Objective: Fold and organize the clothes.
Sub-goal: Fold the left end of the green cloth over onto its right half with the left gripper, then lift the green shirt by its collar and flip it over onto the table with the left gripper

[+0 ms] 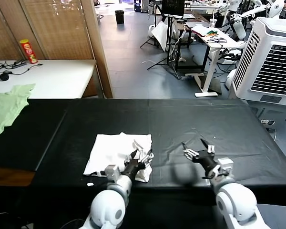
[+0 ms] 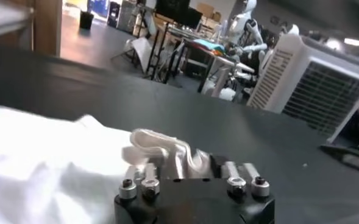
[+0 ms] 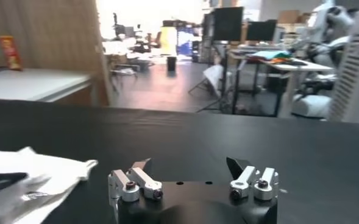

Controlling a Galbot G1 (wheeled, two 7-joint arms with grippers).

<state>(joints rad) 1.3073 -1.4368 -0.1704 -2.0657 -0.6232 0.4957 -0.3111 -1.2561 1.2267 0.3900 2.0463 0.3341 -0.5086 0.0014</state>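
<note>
The folded T-shirt [image 1: 118, 155] shows only plain white fabric [image 1: 108, 147] on top, so a hidden printed side should come into view when I flip the T-shirt over.
One piece of the clothes, a white T-shirt [image 1: 115, 149] folded into a rough rectangle, lies on the black table [image 1: 190, 119] near its front edge. My left gripper [image 1: 141, 155] is at the shirt's near right corner, where the fabric is bunched up. In the left wrist view, the left gripper [image 2: 184, 163] is open, with a raised ruffle of the white T-shirt [image 2: 161, 145] between its spread jaws. My right gripper [image 1: 198, 147] hovers open over bare black table, right of the shirt. In the right wrist view the right gripper [image 3: 189, 164] holds nothing, and the shirt [image 3: 42, 173] lies off to one side.
A pale green cloth [image 1: 7, 107] hangs over the table's far left end. Behind it stands a white side table [image 1: 52, 76] with a red can [image 1: 28, 51]. A white air cooler [image 1: 271, 62] stands at the right rear.
</note>
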